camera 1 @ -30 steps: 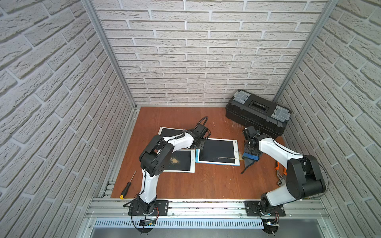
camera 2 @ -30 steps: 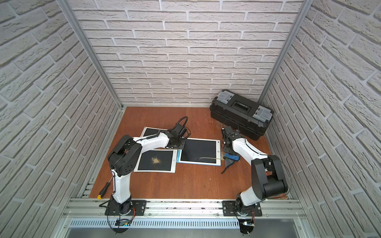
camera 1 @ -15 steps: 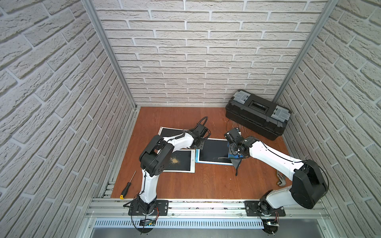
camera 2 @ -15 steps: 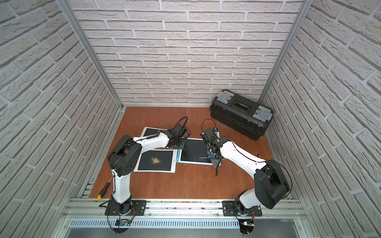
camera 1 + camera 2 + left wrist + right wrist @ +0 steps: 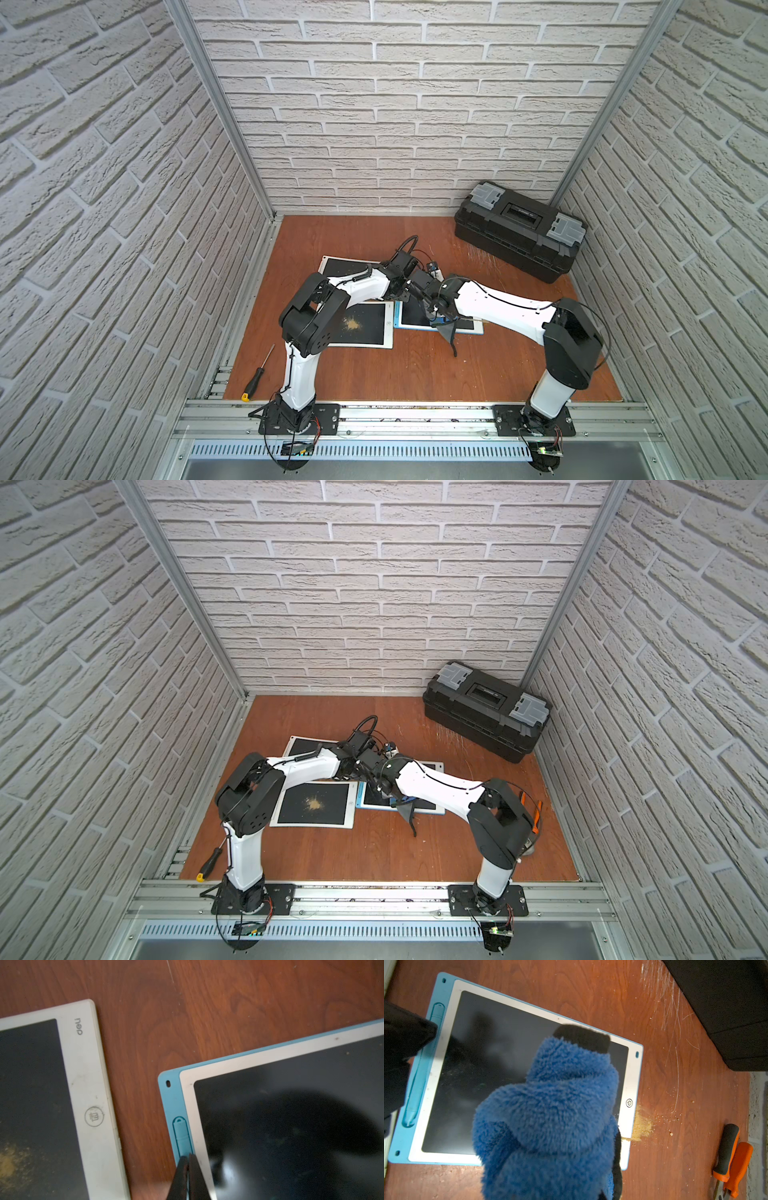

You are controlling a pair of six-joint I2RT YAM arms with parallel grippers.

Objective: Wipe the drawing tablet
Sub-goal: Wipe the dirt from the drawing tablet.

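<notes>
My left gripper is at the blue frame (image 5: 423,1066), close in front of the cloth, so my right gripper should wipe back past the power button (image 5: 629,1102) and off that edge of the tablet.
The drawing tablet (image 5: 469,327) (image 5: 432,767) (image 5: 488,1064) has a blue frame, a white border and a dark screen, and lies flat mid-table. My right gripper (image 5: 435,312) is shut on a fluffy blue cloth (image 5: 550,1105) (image 5: 441,321) (image 5: 405,800). The cloth sits over the screen's middle and hides the fingers in the right wrist view. A black flap of the cloth (image 5: 452,338) hangs past the tablet's near edge. My left gripper (image 5: 188,1156) (image 5: 405,291) is shut and holds nothing, its tips at the blue frame (image 5: 172,1105) beside the stylus slot.
A white tablet (image 5: 361,324) (image 5: 87,1084) with a yellowish dust patch lies left of the blue one, and another tablet (image 5: 345,266) lies behind it. A black toolbox (image 5: 519,230) stands back right. A screwdriver (image 5: 257,374) lies front left. Orange-handled pliers (image 5: 729,1157) and crumbs (image 5: 641,1126) lie right of the tablet.
My right arm has swept left with the cloth, from beside the tablet's right edge onto the middle of its screen. The left arm has stayed put.
</notes>
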